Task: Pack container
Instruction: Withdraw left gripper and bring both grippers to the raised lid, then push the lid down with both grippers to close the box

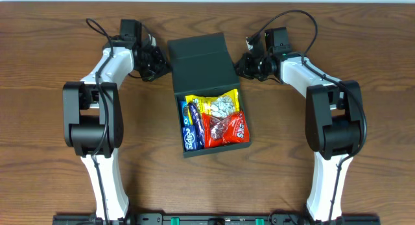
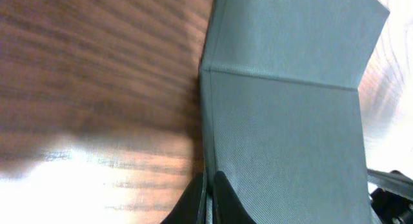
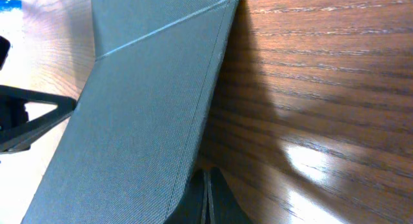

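Note:
The lid's edge [image 2: 208, 161] is below my left gripper's closed fingers, so next my left gripper backs away and comes in under the lid [image 1: 172, 68] before it folds the lid shut.
The dark green-black container [image 1: 216, 148] lies open at the table's middle, with its flap lid [image 1: 201, 59] folded back behind it. Inside are a yellow packet [image 1: 202, 104], a red packet [image 1: 224, 130] and blue packets [image 1: 189, 129]. My left gripper [image 1: 162, 64] is at the lid's left edge; in the left wrist view its fingers [image 2: 208, 185] straddle the edge of the lid [image 2: 284, 121] with only a thin gap. My right gripper [image 1: 241, 64] is at the lid's right edge; in the right wrist view its fingers [image 3: 206, 185] are pressed together beside and partly under the lid [image 3: 142, 114].
The wooden table [image 1: 52, 30] extends on all sides of the container. Both arms reach in from the front, their bases [image 1: 207, 218] on the rail at the near edge. Cables loop above each wrist.

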`<state>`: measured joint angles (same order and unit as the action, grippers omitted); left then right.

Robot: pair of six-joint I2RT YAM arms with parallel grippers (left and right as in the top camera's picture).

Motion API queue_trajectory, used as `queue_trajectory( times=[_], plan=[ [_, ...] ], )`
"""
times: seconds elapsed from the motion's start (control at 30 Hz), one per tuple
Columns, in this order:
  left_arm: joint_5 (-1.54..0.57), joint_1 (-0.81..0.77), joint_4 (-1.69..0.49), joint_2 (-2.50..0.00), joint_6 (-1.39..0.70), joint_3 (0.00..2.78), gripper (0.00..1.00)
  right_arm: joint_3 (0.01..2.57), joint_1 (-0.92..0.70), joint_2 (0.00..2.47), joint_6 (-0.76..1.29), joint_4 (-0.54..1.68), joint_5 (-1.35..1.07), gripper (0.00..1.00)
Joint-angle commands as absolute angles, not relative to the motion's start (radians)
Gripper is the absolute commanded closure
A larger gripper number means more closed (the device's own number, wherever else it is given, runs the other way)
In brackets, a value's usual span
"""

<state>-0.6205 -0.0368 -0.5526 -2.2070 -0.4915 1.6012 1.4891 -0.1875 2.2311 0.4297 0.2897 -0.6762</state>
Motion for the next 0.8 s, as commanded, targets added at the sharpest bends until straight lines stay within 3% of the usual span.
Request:
queue_trajectory(
  times=[0.0,0.33,0.77],
  plan=[
    [-0.633,-0.015,-0.609,-2.193,-0.433,1.672,0.94,1.488,-0.2,2.244,0.441,0.284,-0.715,0.99],
    [-0.435,-0.013,-0.807,-2.16,-0.407,1.702,0.94,1.488,-0.2,2.244,0.441,0.284,-0.716,0.99],
    [-0.545,-0.083,-0.766,-2.215,-0.424,1.668,0.94,1.488,-0.2,2.244,0.44,0.283,-0.742,0.99]
  ],
)
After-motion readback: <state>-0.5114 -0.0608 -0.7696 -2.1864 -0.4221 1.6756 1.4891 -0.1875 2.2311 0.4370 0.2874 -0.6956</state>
